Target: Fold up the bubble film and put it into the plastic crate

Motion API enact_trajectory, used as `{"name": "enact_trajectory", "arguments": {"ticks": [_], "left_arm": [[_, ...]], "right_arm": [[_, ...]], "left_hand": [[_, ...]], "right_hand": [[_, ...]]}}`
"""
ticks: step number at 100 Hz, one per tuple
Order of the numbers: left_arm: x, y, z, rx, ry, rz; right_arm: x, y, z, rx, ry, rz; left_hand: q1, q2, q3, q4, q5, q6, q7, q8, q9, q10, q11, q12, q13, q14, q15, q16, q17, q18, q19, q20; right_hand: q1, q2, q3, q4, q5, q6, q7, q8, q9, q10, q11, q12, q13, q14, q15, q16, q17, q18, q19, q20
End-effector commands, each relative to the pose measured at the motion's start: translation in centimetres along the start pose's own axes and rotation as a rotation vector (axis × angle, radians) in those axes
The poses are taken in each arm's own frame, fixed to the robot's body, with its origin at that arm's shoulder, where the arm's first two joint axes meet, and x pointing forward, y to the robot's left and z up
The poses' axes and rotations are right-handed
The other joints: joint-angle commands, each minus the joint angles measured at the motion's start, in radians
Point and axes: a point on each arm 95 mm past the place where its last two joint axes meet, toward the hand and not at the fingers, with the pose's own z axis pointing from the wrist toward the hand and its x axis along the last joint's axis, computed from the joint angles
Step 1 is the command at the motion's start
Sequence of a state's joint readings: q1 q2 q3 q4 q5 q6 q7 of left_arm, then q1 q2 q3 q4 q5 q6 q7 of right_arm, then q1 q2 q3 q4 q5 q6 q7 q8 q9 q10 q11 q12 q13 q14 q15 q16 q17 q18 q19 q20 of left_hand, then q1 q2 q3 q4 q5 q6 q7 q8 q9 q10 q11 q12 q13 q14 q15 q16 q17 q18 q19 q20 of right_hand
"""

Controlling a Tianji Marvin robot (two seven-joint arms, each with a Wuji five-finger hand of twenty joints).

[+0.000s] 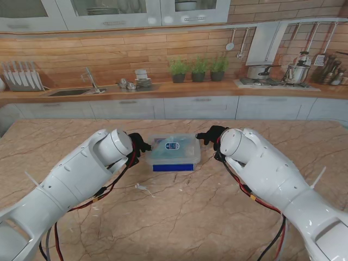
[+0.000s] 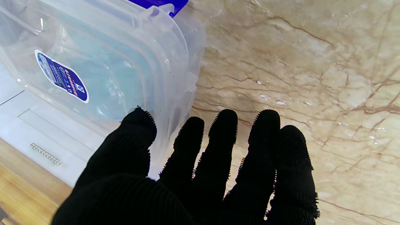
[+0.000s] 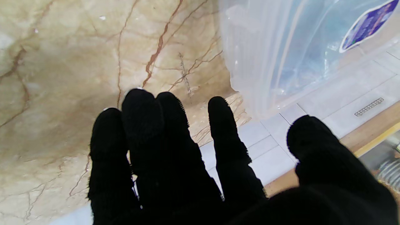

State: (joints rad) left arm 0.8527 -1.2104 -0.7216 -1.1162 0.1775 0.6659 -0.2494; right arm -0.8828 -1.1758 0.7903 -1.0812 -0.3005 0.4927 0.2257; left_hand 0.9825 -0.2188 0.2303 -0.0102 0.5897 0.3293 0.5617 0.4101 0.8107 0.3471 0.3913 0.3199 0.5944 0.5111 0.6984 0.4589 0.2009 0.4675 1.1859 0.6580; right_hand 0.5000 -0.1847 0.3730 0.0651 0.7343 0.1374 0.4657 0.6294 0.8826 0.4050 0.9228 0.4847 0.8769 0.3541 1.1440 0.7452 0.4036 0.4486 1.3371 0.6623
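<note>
A blue piece (image 1: 173, 167) runs along the near side of the plastic crate (image 1: 174, 149), so the robot should expect the plastic crate's far side to hide a matching piece when the robot turns it.
A clear plastic crate (image 1: 174, 152) with a blue label and a blue latch flap on its front side stands on the marble table, between my two hands. Pale bluish bubble film (image 2: 103, 78) shows through its wall (image 3: 281, 53), lying inside. My left hand (image 1: 138, 145), in a black glove, is beside the crate's left side, its fingers (image 2: 225, 125) apart and holding nothing. My right hand (image 1: 212, 136) is beside the crate's right side, its fingers (image 3: 218, 109) spread and holding nothing. In the wrist views both hands sit close to the crate (image 2: 175, 62); whether they touch it I cannot tell.
The marble table (image 1: 179, 217) stretches around the crate, with a small white scrap (image 1: 142, 187) nearer to me. Beyond the table is a kitchen counter (image 1: 163, 92) with a sink, potted plants and pots.
</note>
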Motion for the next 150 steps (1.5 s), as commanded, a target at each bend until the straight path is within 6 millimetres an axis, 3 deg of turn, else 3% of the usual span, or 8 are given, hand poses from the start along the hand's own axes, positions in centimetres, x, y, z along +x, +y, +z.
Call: {"name": "enact_trajectory", "arguments": {"ticks": [1,13,24,38,77,94,116,150], "left_arm": [[-0.2,0.4,0.2,0.002,-0.004,0.006],[-0.3,0.4,0.2,0.012,-0.004,0.007],[-0.4,0.5,0.1,0.019,0.000,-0.013],[-0.6,0.6,0.0,0.043,0.015,-0.051],[-1.7,0.6,-1.9,0.101,0.068,-0.063],[-2.5,1.2,-4.2,0.142,0.108,-0.053],[-4.0,2.7,-7.3,0.096,0.167,-0.098],[-6.6,4.9,-8.8,0.079,0.130,-0.081]], "right_arm": [[0.9,0.6,0.1,-0.013,0.028,0.010],[1.6,1.1,0.6,-0.028,0.060,0.018],[2.4,1.4,1.4,-0.033,0.092,0.030],[3.5,1.5,2.7,-0.025,0.129,0.041],[4.6,0.0,5.0,0.032,0.134,0.039],[4.3,-1.1,5.0,0.067,0.105,-0.005],[3.8,-2.4,4.1,0.120,0.078,-0.071],[2.5,-6.4,0.5,0.166,0.063,-0.175]], "left_hand": [[0.029,-0.066,0.111,-0.009,-0.032,-0.064,0.028,-0.010,-0.013,-0.024,-0.002,-0.015,0.000,-0.015,-0.002,-0.011,-0.011,-0.027,-0.002,-0.010],[0.037,-0.078,0.134,-0.013,-0.033,-0.070,0.036,-0.008,-0.009,-0.027,0.000,-0.014,0.003,-0.019,-0.002,-0.012,-0.010,-0.032,-0.005,-0.012],[-0.037,-0.038,0.104,-0.020,-0.033,-0.056,0.032,-0.012,-0.015,-0.017,-0.001,-0.014,-0.002,-0.009,-0.001,-0.011,-0.013,-0.037,-0.005,-0.012],[-0.064,0.007,0.013,0.000,-0.019,-0.040,0.018,-0.014,-0.013,0.000,0.007,-0.010,-0.005,0.003,0.011,-0.004,-0.016,-0.030,0.008,-0.005],[-0.056,0.056,-0.075,0.001,-0.009,-0.031,0.008,-0.016,-0.011,0.019,0.012,-0.007,-0.009,0.006,0.017,-0.001,-0.023,-0.028,0.013,-0.001],[-0.023,0.122,-0.175,0.003,0.012,-0.022,0.016,-0.010,-0.002,0.042,0.026,0.000,-0.009,0.011,0.029,0.005,-0.026,-0.027,0.022,0.006],[-0.039,0.192,-0.222,-0.005,0.055,-0.026,0.053,0.018,0.024,0.075,0.049,0.010,-0.015,0.037,0.043,0.013,-0.038,-0.018,0.032,0.015],[-0.046,0.224,-0.248,-0.011,0.089,-0.001,0.015,0.016,0.006,0.097,0.029,0.004,-0.048,0.059,0.031,0.012,-0.066,-0.004,0.014,0.008]], "right_hand": [[-0.041,-0.007,0.022,-0.043,-0.019,-0.023,-0.020,-0.002,-0.024,0.047,-0.012,-0.016,-0.038,0.047,-0.027,-0.014,-0.023,-0.063,0.003,-0.015],[-0.040,-0.012,0.025,-0.044,-0.071,-0.044,-0.041,-0.009,-0.123,0.039,-0.077,-0.041,-0.146,0.039,-0.119,-0.039,-0.101,-0.080,-0.075,-0.034],[-0.042,-0.013,0.027,-0.045,-0.132,-0.063,-0.048,-0.011,-0.235,0.024,-0.149,-0.075,-0.260,0.014,-0.235,-0.078,-0.157,-0.105,-0.133,-0.032],[-0.044,-0.015,0.029,-0.047,-0.204,-0.100,-0.047,-0.015,-0.348,-0.005,-0.218,-0.113,-0.367,-0.026,-0.355,-0.127,-0.217,-0.143,-0.188,-0.022],[-0.018,-0.029,0.027,-0.057,-0.251,-0.290,0.023,-0.043,-0.397,-0.033,-0.277,-0.147,-0.412,-0.059,-0.457,-0.166,-0.241,-0.171,-0.250,0.007],[-0.017,-0.029,0.021,-0.061,-0.238,-0.290,0.034,-0.059,-0.399,-0.033,-0.279,-0.147,-0.415,-0.060,-0.449,-0.160,-0.240,-0.175,-0.245,0.020],[-0.003,-0.025,0.023,-0.059,-0.203,-0.272,0.053,-0.068,-0.394,-0.030,-0.264,-0.140,-0.411,-0.057,-0.431,-0.152,-0.237,-0.182,-0.238,0.030],[0.011,-0.018,0.014,-0.052,-0.136,-0.224,0.064,-0.077,-0.376,-0.023,-0.249,-0.137,-0.403,-0.048,-0.413,-0.148,-0.232,-0.181,-0.227,0.033]]}}
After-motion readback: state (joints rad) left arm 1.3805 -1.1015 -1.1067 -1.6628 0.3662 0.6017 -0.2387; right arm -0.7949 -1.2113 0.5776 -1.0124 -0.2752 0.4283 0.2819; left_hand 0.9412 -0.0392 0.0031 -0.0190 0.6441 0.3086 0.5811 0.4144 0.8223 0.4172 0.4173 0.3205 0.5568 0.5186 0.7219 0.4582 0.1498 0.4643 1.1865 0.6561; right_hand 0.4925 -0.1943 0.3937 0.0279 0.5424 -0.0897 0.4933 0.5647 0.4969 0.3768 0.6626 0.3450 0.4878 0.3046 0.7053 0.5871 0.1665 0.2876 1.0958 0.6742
